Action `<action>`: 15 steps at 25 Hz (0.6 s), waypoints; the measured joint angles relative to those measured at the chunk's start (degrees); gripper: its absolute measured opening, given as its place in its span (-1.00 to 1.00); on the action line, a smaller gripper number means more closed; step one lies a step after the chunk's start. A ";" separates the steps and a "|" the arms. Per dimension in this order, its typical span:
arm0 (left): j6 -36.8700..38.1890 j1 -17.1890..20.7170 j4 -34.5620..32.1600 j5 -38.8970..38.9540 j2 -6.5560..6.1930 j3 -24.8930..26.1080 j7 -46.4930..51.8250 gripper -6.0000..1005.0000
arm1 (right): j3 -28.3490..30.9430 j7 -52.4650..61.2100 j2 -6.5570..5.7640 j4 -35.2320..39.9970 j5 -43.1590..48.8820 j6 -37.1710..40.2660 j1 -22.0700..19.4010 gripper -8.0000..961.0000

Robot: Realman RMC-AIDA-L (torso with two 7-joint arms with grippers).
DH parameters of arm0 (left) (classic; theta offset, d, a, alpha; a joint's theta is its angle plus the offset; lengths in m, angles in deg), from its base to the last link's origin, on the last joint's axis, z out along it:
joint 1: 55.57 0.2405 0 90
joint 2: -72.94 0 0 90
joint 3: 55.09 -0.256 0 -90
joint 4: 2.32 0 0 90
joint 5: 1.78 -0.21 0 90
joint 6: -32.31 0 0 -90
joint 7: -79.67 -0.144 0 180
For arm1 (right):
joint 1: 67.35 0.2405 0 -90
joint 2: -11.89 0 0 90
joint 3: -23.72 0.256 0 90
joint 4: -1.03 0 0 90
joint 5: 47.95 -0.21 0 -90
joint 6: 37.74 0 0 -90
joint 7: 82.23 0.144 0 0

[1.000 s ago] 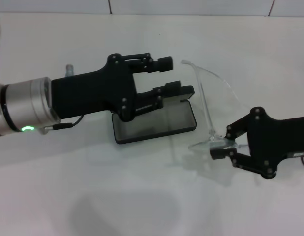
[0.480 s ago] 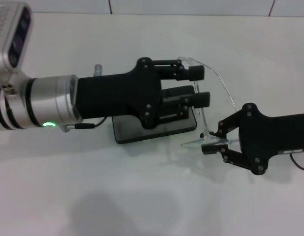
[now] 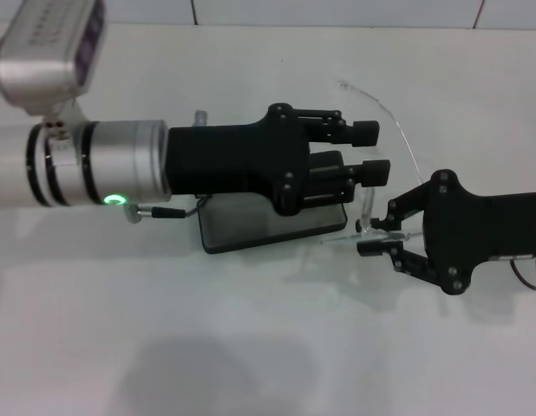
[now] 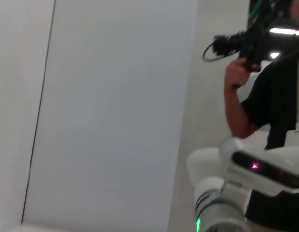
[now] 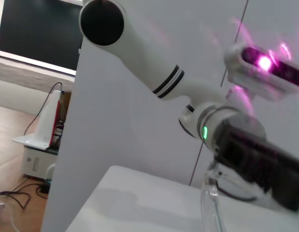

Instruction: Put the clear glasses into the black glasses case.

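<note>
Next, my left gripper moves away, as my left arm covers the open black glasses case [image 3: 272, 224], before my right gripper tips the clear glasses [image 3: 367, 212] down inside.
The black glasses case [image 3: 251, 227] lies open on the white table, its grey lining showing, and my left arm covers most of it. My left gripper [image 3: 373, 152] hovers over the case's right end, fingers apart with nothing between them. The clear glasses [image 3: 365, 211] stand tilted just right of the case, one thin arm arching up and back. My right gripper [image 3: 373, 237] is shut on their lower edge, right beside the case's right end. In the right wrist view, the clear glasses [image 5: 210, 194] show close up below the left gripper [image 5: 258, 162]. The left wrist view shows neither the glasses nor the case.
The white table [image 3: 251, 347] runs back to a tiled wall [image 3: 337, 10]. In the left wrist view, a person [image 4: 275, 101] holding a device stands beyond the robot. A white panel and a room floor appear in the right wrist view.
My left arm has reached further right over the case. The right gripper has carried the glasses left and slightly up, closer to the case's right end.
</note>
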 joint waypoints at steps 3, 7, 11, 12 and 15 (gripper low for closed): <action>-1.82 -1.25 0.04 -2.22 -0.06 0.19 3.54 -0.06 | -0.11 -0.73 0.00 0.10 -0.52 0.00 -0.03 -0.73; -2.24 -2.13 -0.31 -3.07 -0.27 -0.02 5.23 -0.06 | 0.03 -1.58 -0.05 0.52 -0.55 0.01 -0.52 -0.73; -2.22 -2.73 -0.48 -3.95 -0.56 -0.05 6.40 -0.06 | 1.12 -3.17 -0.24 0.49 -0.57 0.15 -1.25 -0.73; -2.22 -2.94 -0.49 -4.23 -0.67 -0.02 6.80 -0.06 | 1.93 -3.89 -0.27 0.58 -0.57 0.69 -1.69 -0.73; -2.32 -3.11 -0.50 -4.51 -0.76 0.53 7.09 -0.06 | 4.39 -6.92 -0.44 0.71 -0.56 4.59 -2.98 -0.73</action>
